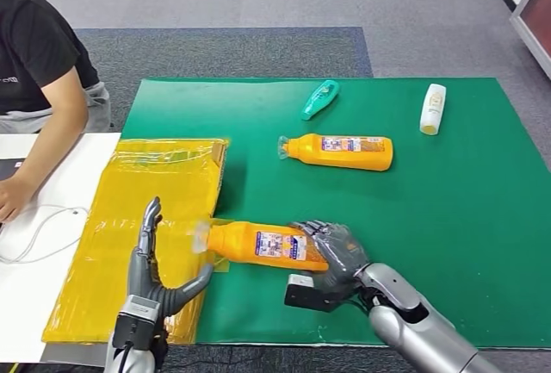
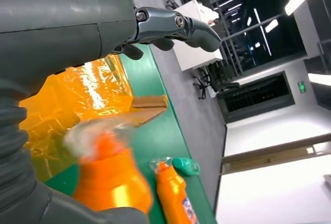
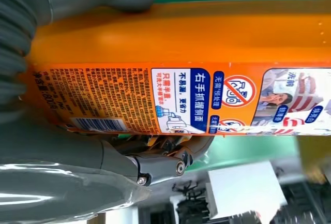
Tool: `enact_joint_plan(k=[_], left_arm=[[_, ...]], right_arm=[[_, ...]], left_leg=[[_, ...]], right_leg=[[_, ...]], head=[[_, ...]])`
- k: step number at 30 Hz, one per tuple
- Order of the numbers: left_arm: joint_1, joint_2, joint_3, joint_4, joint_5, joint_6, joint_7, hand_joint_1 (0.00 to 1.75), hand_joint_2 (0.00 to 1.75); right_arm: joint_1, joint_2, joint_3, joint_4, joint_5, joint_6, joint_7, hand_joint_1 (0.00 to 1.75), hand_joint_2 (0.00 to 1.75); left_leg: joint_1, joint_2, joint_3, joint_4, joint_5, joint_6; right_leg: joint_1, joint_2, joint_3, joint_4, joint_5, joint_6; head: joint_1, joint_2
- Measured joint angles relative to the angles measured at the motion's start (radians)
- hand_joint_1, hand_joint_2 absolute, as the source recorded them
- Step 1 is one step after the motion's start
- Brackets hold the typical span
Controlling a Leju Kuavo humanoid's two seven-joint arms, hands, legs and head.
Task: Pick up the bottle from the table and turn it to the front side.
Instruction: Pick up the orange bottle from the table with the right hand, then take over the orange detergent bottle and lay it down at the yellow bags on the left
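I expect the orange bottle (image 1: 237, 242) to show a large front logo hidden on its other side when I turn it, because the small printed label (image 1: 281, 245) is facing up.
An orange bottle (image 1: 263, 245) with a clear cap is held on its side in the air above the front of the green mat (image 1: 455, 218), label up. My right hand (image 1: 328, 248) grips its base end; the right wrist view shows the bottle (image 3: 187, 48) with its back label and barcode, thumb over it. My left hand (image 1: 152, 274) is spread open beside the cap end, above the yellow bag (image 1: 143, 218), holding nothing. In the left wrist view the bottle (image 2: 111, 180) is blurred, close under the left hand (image 2: 117, 22).
A second orange bottle (image 1: 341, 151) lies mid-mat, a teal bottle (image 1: 319, 99) behind it, a white bottle (image 1: 433, 108) at the far right. A person's arm (image 1: 46, 132) rests on the white table (image 1: 52, 218) at left.
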Motion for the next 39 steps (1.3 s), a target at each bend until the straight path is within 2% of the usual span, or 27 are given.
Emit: enact_joint_plan(k=[4, 8, 13, 18, 22, 26, 29, 34, 39], left_arm=[[0.001, -0.005, 0.0, -0.03, 0.061, -0.007, 0.0, 0.0, 1.75], [0.001, -0.008, -0.006, -0.067, 0.129, -0.022, 0.0, 0.0, 1.75], [0.0, -0.007, -0.039, -0.131, 0.166, -0.017, 0.0, 0.0, 1.75], [-0.005, 0.01, -0.114, -0.197, 0.178, -0.029, 0.0, 0.0, 1.75], [-0.01, 0.011, -0.146, -0.214, 0.282, -0.185, -0.001, 0.0, 1.75], [-0.014, -0.002, -0.138, -0.217, 0.404, -0.373, -0.001, 0.0, 1.75], [-0.016, -0.023, -0.117, -0.214, 0.483, -0.431, 0.009, 0.0, 1.75], [-0.025, -0.055, -0.076, -0.206, 0.506, -0.416, 0.009, 0.0, 1.75], [-0.032, -0.079, -0.044, -0.206, 0.431, -0.369, 0.0, 0.0, 1.75]], right_arm=[[0.068, 0.064, -0.088, -0.057, -0.121, -0.032, -0.084, 1.75, 1.75], [0.106, 0.118, -0.153, -0.098, -0.208, -0.049, -0.113, 1.75, 1.75], [0.127, 0.158, -0.193, -0.114, -0.241, -0.058, -0.116, 1.75, 1.75], [0.132, 0.184, -0.205, -0.113, -0.227, -0.07, -0.113, 1.75, 1.75], [0.128, 0.204, -0.193, -0.101, -0.18, -0.074, -0.121, 1.75, 1.75], [0.128, 0.213, -0.176, -0.095, -0.168, -0.09, -0.145, 1.75, 1.75], [0.137, 0.215, -0.161, -0.106, -0.159, -0.105, -0.164, 1.75, 1.75], [0.163, 0.215, -0.143, -0.158, -0.15, -0.126, -0.188, 1.75, 1.75], [0.167, 0.212, -0.128, -0.196, -0.151, -0.14, -0.192, 1.75, 1.75]], left_leg=[[0.0, 0.0, -0.002, 0.0, 0.0, 0.0], [0.0, 0.0, -0.002, 0.0, 0.0, 0.0], [0.0, 0.0, -0.002, 0.0, 0.0, 0.0], [0.0, 0.0, -0.002, 0.0, 0.0, 0.0], [0.0, 0.0, -0.002, 0.0, 0.0, 0.0], [0.0, 0.0, -0.003, 0.0, 0.0, 0.0], [0.0, 0.0, -0.003, 0.0, 0.0, 0.0], [0.0, 0.0, -0.003, 0.0, 0.0, 0.0], [0.0, 0.0, -0.003, 0.0, 0.0, 0.0]], right_leg=[[0.0, 0.0, -0.002, 0.0, 0.0, 0.0], [0.0, 0.0, -0.002, 0.0, 0.0, 0.0], [0.0, 0.0, -0.002, 0.0, 0.0, 0.0], [0.0, 0.0, -0.002, 0.0, 0.0, 0.0], [0.0, 0.0, -0.003, 0.0, 0.0, 0.0], [0.0, 0.0, -0.003, 0.0, 0.0, 0.0], [0.0, 0.0, -0.003, 0.0, 0.0, 0.0], [0.0, 0.0, -0.003, 0.0, 0.0, 0.0], [0.0, 0.0, -0.004, 0.0, 0.0, 0.0]], head=[[0.0, 0.0], [0.0, 0.0], [0.0, 0.0], [0.0, 0.0], [0.0, 0.0], [0.0, 0.0], [0.0, 0.0], [0.0, 0.0], [0.0, 0.0]])
